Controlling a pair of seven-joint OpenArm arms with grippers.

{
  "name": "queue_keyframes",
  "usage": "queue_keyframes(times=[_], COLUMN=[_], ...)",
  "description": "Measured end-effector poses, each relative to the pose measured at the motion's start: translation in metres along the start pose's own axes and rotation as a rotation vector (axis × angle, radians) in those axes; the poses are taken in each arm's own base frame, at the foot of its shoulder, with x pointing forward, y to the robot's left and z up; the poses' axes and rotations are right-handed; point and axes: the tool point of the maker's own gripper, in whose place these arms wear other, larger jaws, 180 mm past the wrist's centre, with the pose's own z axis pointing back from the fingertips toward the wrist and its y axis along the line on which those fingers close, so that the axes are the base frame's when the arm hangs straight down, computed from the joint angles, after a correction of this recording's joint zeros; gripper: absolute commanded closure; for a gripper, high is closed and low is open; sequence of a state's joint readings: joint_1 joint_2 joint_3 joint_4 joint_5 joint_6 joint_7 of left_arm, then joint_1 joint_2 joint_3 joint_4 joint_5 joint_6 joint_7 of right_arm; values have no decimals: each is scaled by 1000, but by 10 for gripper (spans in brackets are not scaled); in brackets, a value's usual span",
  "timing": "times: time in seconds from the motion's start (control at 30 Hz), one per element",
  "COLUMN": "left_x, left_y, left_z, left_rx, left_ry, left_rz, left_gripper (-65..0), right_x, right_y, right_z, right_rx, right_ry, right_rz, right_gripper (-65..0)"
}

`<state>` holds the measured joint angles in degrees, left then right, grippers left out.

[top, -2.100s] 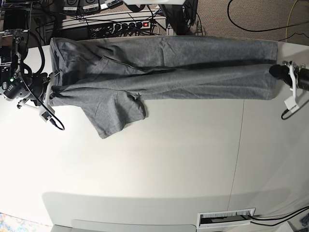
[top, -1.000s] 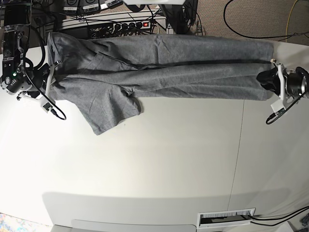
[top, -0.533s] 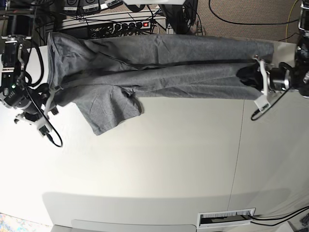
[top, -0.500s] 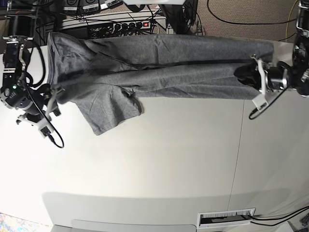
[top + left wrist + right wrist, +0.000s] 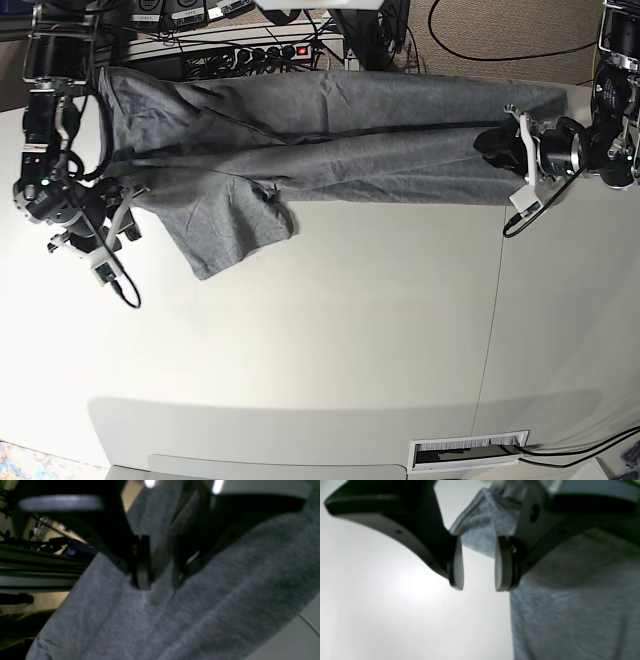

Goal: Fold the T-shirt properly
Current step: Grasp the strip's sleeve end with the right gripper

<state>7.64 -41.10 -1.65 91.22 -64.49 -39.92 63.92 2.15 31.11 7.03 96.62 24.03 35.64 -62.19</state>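
Limp creases (image 5: 237,208) run down the splayed sleeve (image 5: 232,232), so I expect the sleeve to double back over the shirt band in a rumpled flap when I carry it.
The heather-grey T-shirt (image 5: 330,140) lies stretched in a long band along the far side of the white table (image 5: 330,340), with one sleeve (image 5: 230,230) splayed toward the front. Inward from the shirt's right end, my left gripper (image 5: 503,150) is open over the fabric. The left wrist view shows a fold of T-shirt (image 5: 175,620) running up between the jaws of the left gripper (image 5: 158,585). My right gripper (image 5: 123,203) is open near the shirt's left edge. In the right wrist view the right gripper (image 5: 476,588) has its pad tips apart over bare table, with the T-shirt hem (image 5: 480,530) higher up.
A power strip (image 5: 270,50) and tangled cables lie just past the table's far edge. A white slotted box (image 5: 470,452) sits at the front edge. A seam (image 5: 492,320) runs across the table on the right.
My left gripper has moved inward from the shirt's right end, leftward in the base view. My right gripper has shifted slightly toward the front and is still at the shirt's left edge.
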Motion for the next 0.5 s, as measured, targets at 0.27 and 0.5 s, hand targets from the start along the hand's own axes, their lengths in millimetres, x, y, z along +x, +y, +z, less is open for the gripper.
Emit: queue_keyframes(times=[0.27, 0.5], left_x=[-25, -29], left_y=[-18, -21], left_z=[-8, -10], left_rx=[-56, -61], left_ry=[12, -11], left_rz=[69, 88], left_gripper=[-168, -168], right_x=[32, 30], right_y=[13, -2], right_z=[-31, -62], right_rx=[-17, -5], right_ry=[-185, -164], right_rz=[-54, -157], right_gripper=[-220, -220])
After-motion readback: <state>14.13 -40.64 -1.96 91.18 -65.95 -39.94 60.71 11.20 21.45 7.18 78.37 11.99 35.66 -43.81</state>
